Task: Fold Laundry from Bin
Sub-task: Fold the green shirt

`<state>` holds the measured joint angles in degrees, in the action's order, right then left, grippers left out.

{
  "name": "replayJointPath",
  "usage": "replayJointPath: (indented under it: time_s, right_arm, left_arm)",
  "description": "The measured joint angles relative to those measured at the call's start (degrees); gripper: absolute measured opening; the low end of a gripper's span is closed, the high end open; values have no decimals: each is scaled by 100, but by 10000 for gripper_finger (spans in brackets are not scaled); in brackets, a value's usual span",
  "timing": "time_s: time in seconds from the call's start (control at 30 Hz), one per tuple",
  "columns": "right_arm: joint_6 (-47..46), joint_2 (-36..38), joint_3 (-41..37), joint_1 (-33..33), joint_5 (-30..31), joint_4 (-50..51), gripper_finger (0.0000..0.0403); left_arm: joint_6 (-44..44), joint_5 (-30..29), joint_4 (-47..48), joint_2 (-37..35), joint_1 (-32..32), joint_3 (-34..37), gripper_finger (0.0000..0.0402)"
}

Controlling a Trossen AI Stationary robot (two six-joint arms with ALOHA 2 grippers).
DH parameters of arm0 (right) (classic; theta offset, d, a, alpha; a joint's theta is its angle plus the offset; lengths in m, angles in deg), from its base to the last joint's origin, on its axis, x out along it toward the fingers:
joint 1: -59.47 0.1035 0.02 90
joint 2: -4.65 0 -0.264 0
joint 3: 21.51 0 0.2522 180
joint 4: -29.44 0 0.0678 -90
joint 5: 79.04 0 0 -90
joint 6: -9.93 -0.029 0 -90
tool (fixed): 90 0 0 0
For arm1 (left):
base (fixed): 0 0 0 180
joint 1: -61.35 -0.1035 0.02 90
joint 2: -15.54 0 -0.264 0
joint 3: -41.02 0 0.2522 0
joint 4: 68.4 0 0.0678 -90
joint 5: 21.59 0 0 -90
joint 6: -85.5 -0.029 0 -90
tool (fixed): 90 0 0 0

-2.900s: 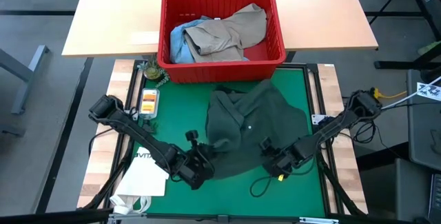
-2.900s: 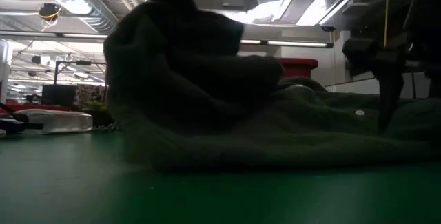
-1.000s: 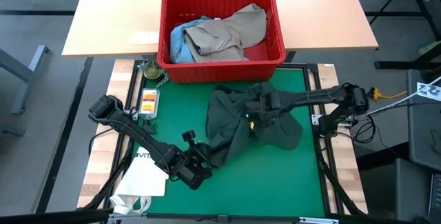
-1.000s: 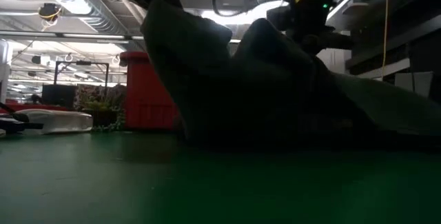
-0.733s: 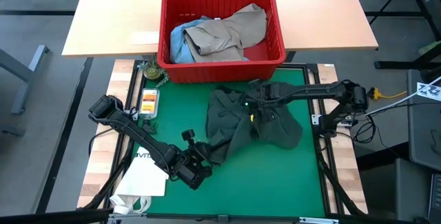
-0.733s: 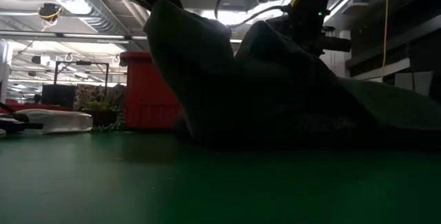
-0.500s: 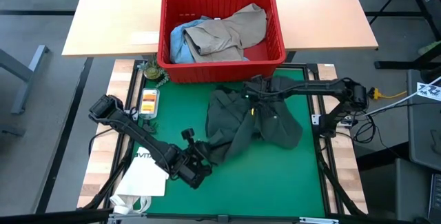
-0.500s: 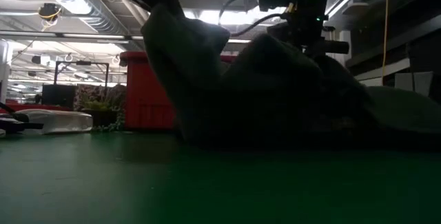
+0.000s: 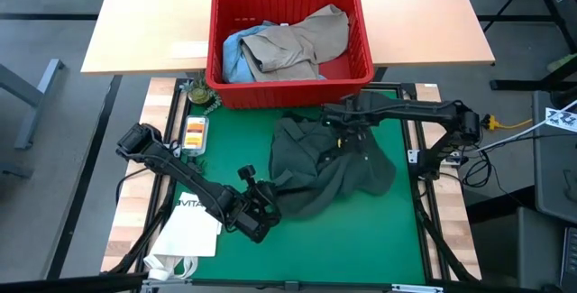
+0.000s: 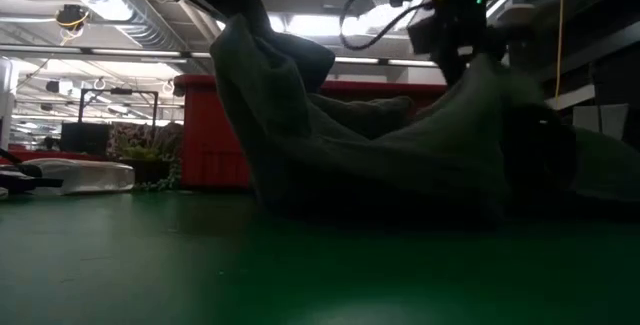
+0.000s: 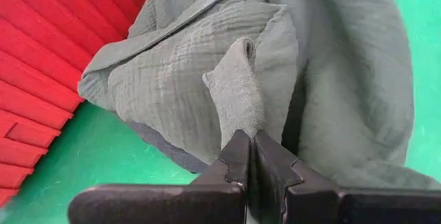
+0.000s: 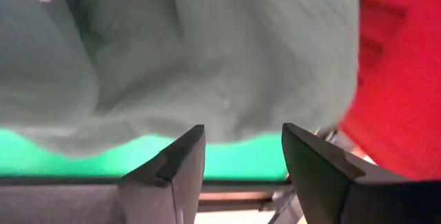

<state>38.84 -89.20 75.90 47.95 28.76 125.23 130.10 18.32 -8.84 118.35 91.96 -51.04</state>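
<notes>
When I carry the shirt's near edge (image 9: 315, 210) toward the bin, the dark green shirt should fold over, its far part staying put: limp rumples (image 9: 326, 169) run through it.
The dark green shirt (image 9: 329, 162) lies crumpled on the green mat (image 9: 379, 239), just in front of the red bin (image 9: 290, 45). The bin holds a khaki garment (image 9: 302, 41) and a light blue one (image 9: 234, 54). My left gripper (image 9: 268, 201) is shut on the shirt's near left part. My right gripper (image 9: 339, 120) hangs open over the shirt's far part, close to the bin's front wall. In the right wrist view nothing lies between its fingers (image 12: 180, 158), and the shirt (image 12: 207, 58) shows beyond them. My left gripper pinches a narrow folded tip of the shirt (image 11: 236, 114) between its two fingers (image 11: 238, 156). It comes slanting down from the left. The tip is held up off the mat (image 10: 245, 40), and the rest of the shirt slopes down from it and lies on the mat.
A white paper bag (image 9: 187, 230) lies at the mat's near left corner. A small packet (image 9: 194, 132) and a little plant (image 9: 200, 95) stand along the left edge. A wooden tabletop (image 9: 153, 22) carries the bin. Bare mat lies in front of the shirt.
My right gripper has gone up and toward the far edge, to the bin's front, and has opened, letting go of the shirt. The fold that it carried has dropped, and the shirt's near part has spread toward my left gripper.
</notes>
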Motion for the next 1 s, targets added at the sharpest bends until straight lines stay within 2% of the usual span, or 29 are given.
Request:
replayJointPath:
  time_s: [0.17,0.47,0.67,0.83,1.0]
  right_arm:
    - [-329,87,398,472,179,403,193]
    - [-898,228,395,2414,101,215,193]
    - [-912,205,-29,3636,162,-1604,193]
    - [-902,203,-682,4264,438,-3266,193]
    - [-1041,203,-1277,4544,163,-3695,193]
  left_arm:
    - [1,2,0,0,3,0,4]
    - [2,2,-17,2,4,0,5]
    - [2,2,-39,2,4,0,6]
    - [2,2,-39,2,4,0,6]
    - [2,0,-39,2,1,0,6]
